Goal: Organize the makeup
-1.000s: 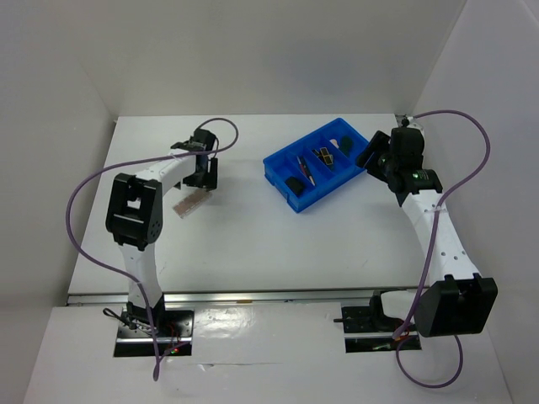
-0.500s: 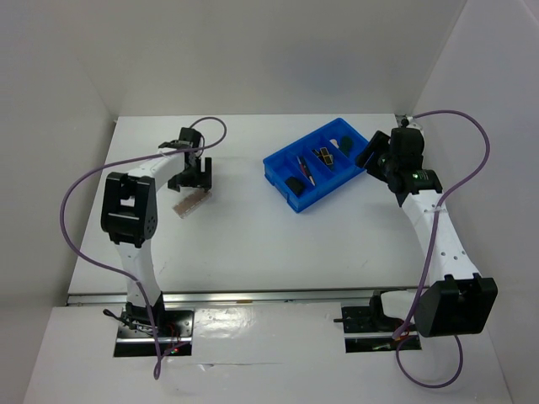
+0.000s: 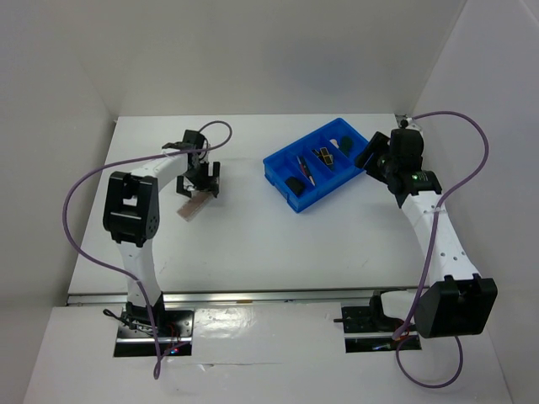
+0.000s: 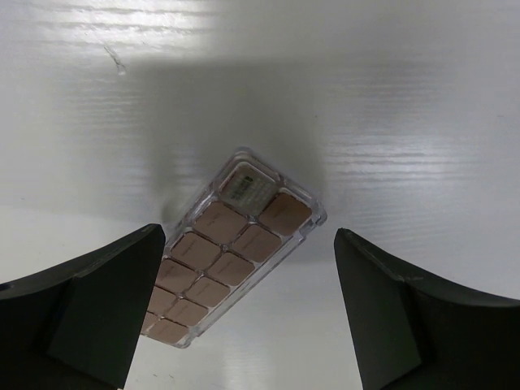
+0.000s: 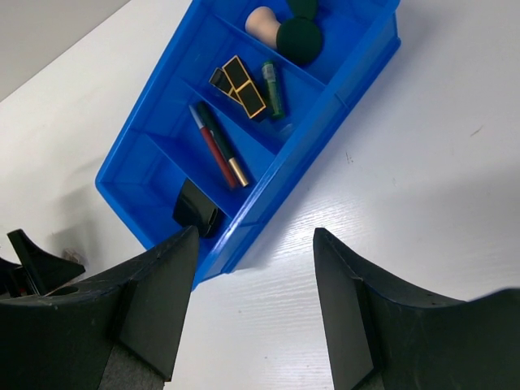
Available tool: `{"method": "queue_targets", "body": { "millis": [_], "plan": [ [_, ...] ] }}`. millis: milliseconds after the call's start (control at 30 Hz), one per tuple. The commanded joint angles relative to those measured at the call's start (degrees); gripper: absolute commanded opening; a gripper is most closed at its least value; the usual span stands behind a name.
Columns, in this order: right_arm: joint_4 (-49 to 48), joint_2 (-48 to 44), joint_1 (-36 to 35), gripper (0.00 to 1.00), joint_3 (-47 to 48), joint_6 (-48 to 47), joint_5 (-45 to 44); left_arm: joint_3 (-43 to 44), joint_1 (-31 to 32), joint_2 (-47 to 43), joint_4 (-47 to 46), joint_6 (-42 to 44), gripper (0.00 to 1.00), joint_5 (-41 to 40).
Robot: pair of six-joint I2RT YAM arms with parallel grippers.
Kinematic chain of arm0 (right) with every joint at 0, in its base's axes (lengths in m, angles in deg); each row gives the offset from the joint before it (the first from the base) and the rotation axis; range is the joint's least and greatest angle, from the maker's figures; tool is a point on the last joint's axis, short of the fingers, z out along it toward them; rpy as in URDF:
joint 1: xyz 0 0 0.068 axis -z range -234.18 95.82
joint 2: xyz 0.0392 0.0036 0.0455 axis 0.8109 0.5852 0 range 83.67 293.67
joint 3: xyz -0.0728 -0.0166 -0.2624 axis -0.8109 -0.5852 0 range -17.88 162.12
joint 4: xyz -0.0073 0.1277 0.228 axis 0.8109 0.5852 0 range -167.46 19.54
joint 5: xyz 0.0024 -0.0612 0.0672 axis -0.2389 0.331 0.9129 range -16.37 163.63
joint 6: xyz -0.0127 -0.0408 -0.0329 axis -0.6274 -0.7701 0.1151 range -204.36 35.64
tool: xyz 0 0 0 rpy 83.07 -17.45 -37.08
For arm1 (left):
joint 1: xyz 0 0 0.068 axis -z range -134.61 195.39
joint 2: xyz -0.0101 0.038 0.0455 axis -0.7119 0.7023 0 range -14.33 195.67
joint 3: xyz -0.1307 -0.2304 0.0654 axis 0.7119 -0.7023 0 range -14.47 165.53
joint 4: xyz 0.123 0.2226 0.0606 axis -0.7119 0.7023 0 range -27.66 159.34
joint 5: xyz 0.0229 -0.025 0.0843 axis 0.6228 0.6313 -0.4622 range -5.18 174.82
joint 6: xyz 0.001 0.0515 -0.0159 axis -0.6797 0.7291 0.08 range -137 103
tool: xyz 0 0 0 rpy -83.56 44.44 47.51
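Note:
The strip palette's slanted long edge (image 4: 177, 234) touches one finger, so the robot's left gripper should keep pushing until the palette (image 3: 194, 206) is in line with the fingers, and then close.
A pinkish strip palette (image 3: 193, 205) with brown squares in a clear case lies flat on the white table, seen close in the left wrist view (image 4: 231, 256). My left gripper (image 3: 202, 183) hangs open just above it, empty, with the palette's near end by the left finger (image 4: 89, 309). The blue divided tray (image 3: 286, 162) holds a black compact (image 5: 197, 207), two pencils (image 5: 218, 146), gold-black lipsticks (image 5: 240, 85), a green tube (image 5: 272, 88) and beige and green sponges (image 5: 280, 28). My right gripper (image 3: 376, 156) is open and empty beside the tray's right end.
White walls enclose the table at the back and both sides. Purple cables loop off both arms. The tray (image 5: 268, 175) sits diagonally at the back right.
My left gripper has moved a little right and nearer, and turned over the palette. The right arm and the tray have not moved.

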Motion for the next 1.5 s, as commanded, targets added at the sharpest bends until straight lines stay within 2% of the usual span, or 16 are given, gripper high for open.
{"method": "queue_targets", "body": {
  "millis": [0, 167, 333, 467, 600, 633, 733, 767, 867, 1000, 1067, 1100, 1200, 1367, 1467],
  "plan": [
    [-2.11, -1.84, 0.38, 0.66, -0.30, -0.10, 0.34, -0.52, 0.52, 0.87, 3.62, -2.10, 1.00, 2.40],
    [-2.11, -2.37, 0.38, 0.66, -0.83, 0.43, 0.86, -1.31, 3.77, 0.87, 5.82, -5.27, 1.00, 0.65],
    [-2.11, -2.37, 0.38, 0.66, -0.83, 0.43, 1.39, -3.59, 7.19, 0.87, 7.32, -8.52, 1.00, -9.44],
    [-2.11, -2.89, 0.38, 0.66, -0.83, 0.43, 1.39, -3.60, 7.20, 2.10, 7.94, -9.85, 1.00, -11.14],
    [-2.11, -3.42, 0.38, 0.66, -0.83, 0.43, 1.39, -3.60, 7.20, 3.24, 7.94, -10.90, 0.85, -9.39],
    [-2.11, -3.42, 0.38, 0.66, -0.83, 0.43, 1.39, -4.12, 7.20, 2.72, 7.41, -10.90, 0.69, -8.86],
    [-2.11, -3.42, 0.38, 0.66, -0.83, 0.43, 1.39, -4.13, 7.20, 0.08, 6.18, -11.43, 0.51, -6.22],
    [-2.11, -3.42, 0.38, 0.66, -0.83, 0.43, 1.39, -4.13, 7.20, -1.84, 6.18, -11.43, 0.42, -3.95],
    [-2.11, -3.42, 0.38, 0.66, -0.83, 0.43, 1.39, -4.13, 7.20, -6.94, 4.68, -12.13, 0.32, 2.11],
    [-2.11, -3.42, 0.38, 0.66, -0.83, 0.43, 1.39, 0.17, 7.20, -12.56, 4.68, -14.84, 0.11, 7.84],
    [-2.11, -3.42, 0.38, 0.66, -0.83, 0.43, 1.39, 0.88, 7.73, -14.85, 3.47, -16.87, 0.11, 12.04],
    [-2.11, -3.42, 0.38, 0.66, -0.83, 0.43, 1.39, 1.41, 8.25, -16.00, 2.24, -20.01, 0.11, 16.16],
    [-2.11, -2.89, 0.38, 0.66, -0.83, 0.43, 1.39, 1.41, 11.15, -18.56, -4.35, -27.47, 0.11, 20.66],
    [-2.11, -2.89, 0.38, 0.66, -0.30, 0.43, 1.92, 4.30, 17.99, -15.23, -14.02, -39.98, 0.12, 22.26],
    [-1.58, -3.42, 0.38, 0.66, 0.22, -0.10, 0.78, 8.08, 21.34, -11.54, -17.20, -44.73, 0.12, 18.93]
  ]
}}
